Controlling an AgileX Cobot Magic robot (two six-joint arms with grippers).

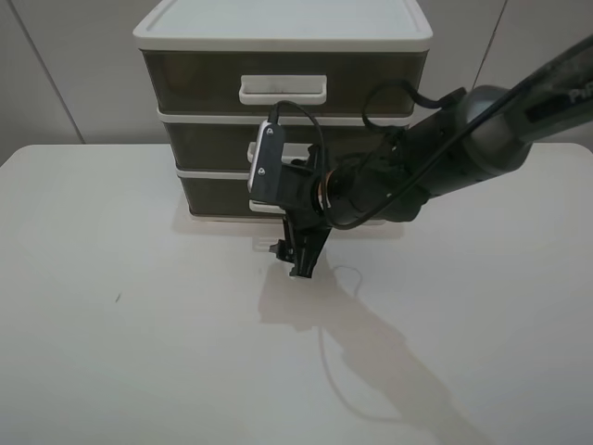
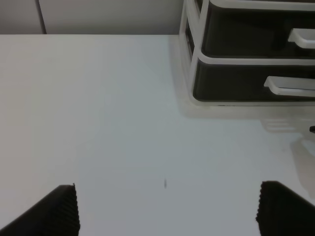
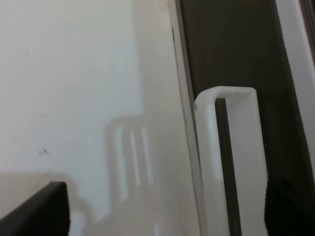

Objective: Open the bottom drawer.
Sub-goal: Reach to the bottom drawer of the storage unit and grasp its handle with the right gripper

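Note:
My right gripper should move back and line up its drawer-side finger with the handle's slot [image 3: 229,160], because that finger is past the drawer's handle, over the bottom drawer's face [image 3: 273,164].
The white-framed drawer unit [image 1: 283,32] stands at the back of the table. The bottom drawer [image 1: 215,193], smoky brown, looks shut; in the exterior view my right arm hides its handle. My right gripper [image 1: 301,264] points down just in front of it. In the right wrist view the white loop handle [image 3: 231,157] lies between the gripper's [image 3: 165,214] open fingers [image 3: 39,211], nearer one side. My left gripper [image 2: 172,216] is open and empty over bare table, away from the unit; its view shows the bottom drawer [image 2: 236,83] and handle [image 2: 290,83].
The top drawer [image 1: 185,79] with its handle [image 1: 283,88] and the middle drawer [image 1: 208,139] sit shut above the bottom one. The white table [image 1: 111,306] spreads in front and to both sides. A grey wall stands behind the unit.

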